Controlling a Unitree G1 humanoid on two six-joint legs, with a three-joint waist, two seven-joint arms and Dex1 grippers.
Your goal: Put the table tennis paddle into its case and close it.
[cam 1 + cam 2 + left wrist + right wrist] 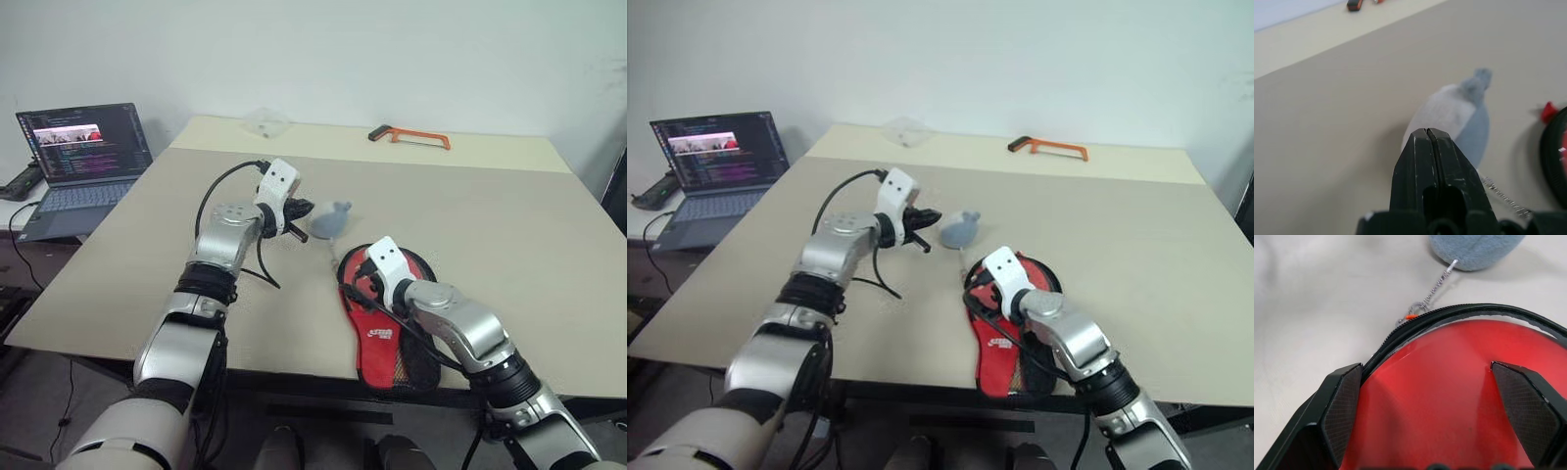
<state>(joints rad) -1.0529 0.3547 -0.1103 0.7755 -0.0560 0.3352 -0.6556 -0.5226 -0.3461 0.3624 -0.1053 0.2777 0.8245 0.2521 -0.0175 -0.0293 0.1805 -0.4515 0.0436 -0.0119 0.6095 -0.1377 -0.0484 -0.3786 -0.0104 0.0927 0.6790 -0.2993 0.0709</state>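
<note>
The blue and white plush toy (313, 225) is just beyond the closed fingers of my left gripper, so my left gripper should open and reach around the toy's body (329, 221) before it pulls the zip.
The case (382, 338) lies near the table's front edge, with a red logo panel, a black mesh pocket and a black zip rim (1400, 330). Inside that rim in the right wrist view lies the glossy red round cover of the case. My right gripper (1425, 374) is open, its fingers spread just above the round end of the case (999, 343). My left gripper (306, 220) is shut on nothing, its tip (1426, 134) just short of a blue and white plush toy.
The plush toy (1474, 247) hangs on a thin chain (1437, 284) that runs to the case's zip. An orange-framed hacksaw (411, 136) and a clear plastic piece (265, 122) lie at the table's far edge. An open laptop (83, 157) stands on a side desk to the left.
</note>
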